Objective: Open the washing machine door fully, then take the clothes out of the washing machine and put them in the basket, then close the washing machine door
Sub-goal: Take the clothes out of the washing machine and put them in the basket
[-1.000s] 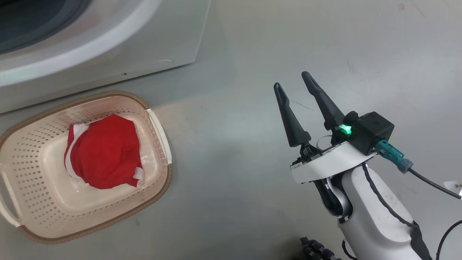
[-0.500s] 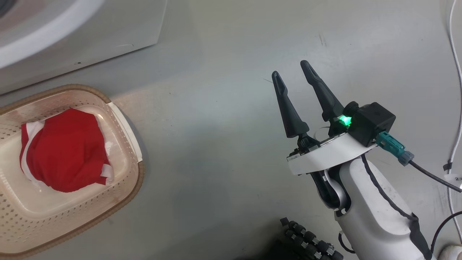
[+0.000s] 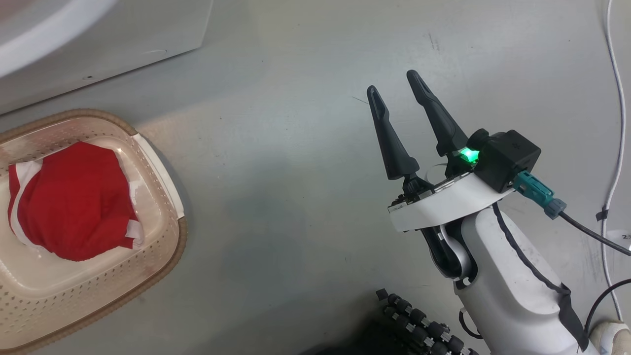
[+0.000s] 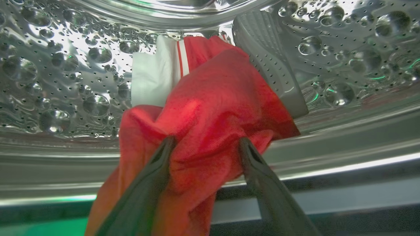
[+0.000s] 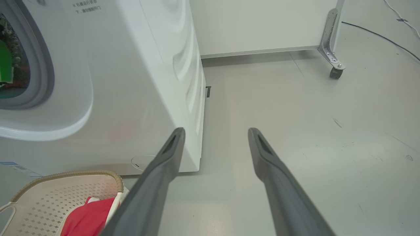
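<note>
My gripper will bring the white cloth (image 4: 151,76) out with the red garment when I pull, because the cloth meets the garment along striped trim (image 4: 183,59).
My left gripper (image 4: 207,141) is inside the washing machine's steel drum (image 4: 65,82), open, with its two fingers straddling a bunched part of the clothes (image 4: 210,108), a red garment with white striped trim. The fabric trails down past the left finger over the drum's lip. Another red garment (image 3: 69,202) lies in the cream basket (image 3: 167,197) on the floor in front of the white washing machine (image 3: 98,44). My right gripper (image 3: 392,83) hangs open and empty over bare floor, well right of the basket. The washing machine door is out of view.
A grey ribbed paddle (image 4: 269,65) stands in the drum just behind the garment. A white panel on a caster (image 5: 333,65) stands beyond the machine (image 5: 131,82). A white cable (image 3: 616,98) runs along the floor at far right.
The head camera has swung right, so the basket and machine have slid left in its picture. My right gripper stays open and has barely shifted.
</note>
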{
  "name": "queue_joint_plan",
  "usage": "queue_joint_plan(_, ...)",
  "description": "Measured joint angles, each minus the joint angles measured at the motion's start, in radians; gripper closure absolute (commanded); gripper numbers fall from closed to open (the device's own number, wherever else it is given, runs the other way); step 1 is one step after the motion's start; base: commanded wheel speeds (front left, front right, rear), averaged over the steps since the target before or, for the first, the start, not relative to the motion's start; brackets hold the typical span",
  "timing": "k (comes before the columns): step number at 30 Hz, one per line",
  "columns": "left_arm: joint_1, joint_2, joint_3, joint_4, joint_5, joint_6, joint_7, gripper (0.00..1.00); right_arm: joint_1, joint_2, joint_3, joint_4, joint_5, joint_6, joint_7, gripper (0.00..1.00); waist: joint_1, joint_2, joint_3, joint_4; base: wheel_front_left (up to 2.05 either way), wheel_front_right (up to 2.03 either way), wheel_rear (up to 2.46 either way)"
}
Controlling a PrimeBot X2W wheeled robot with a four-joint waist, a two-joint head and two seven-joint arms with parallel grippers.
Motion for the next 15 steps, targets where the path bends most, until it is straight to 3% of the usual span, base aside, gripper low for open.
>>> queue_joint_plan(4,-0.025,0.002,0.002,0.020,0.000,0.001,0.034,0.00,-0.003,0.000,0.002,0.000,0.007,-0.002,0.000,0.00,0.0000,0.0000,0.004,-0.001,0.00,0.00,0.00)
queue_joint_plan(5,-0.029,0.003,0.003,0.023,0.000,0.002,0.044,0.53,-0.004,0.000,0.002,0.000,0.007,-0.003,0.000,0.00,0.0000,0.0000,0.005,-0.001,0.00,0.00,0.00)
queue_joint_plan(6,-0.034,0.003,0.004,0.025,0.000,0.002,0.053,0.65,-0.005,0.000,0.002,0.000,0.007,-0.007,0.000,0.00,0.0000,0.0000,0.006,-0.001,0.00,0.00,0.00)
queue_joint_plan(7,-0.038,0.003,0.004,0.025,0.000,0.002,0.060,1.00,-0.006,0.000,0.002,0.000,0.007,-0.007,0.000,0.00,0.0000,0.0000,0.006,-0.001,0.00,0.00,0.00)
queue_joint_plan(15,-0.046,0.001,0.002,0.019,0.000,0.006,0.060,1.00,-0.022,0.000,0.002,0.001,0.007,-0.007,0.000,0.00,0.0000,0.0000,0.007,0.003,0.00,0.00,0.00)
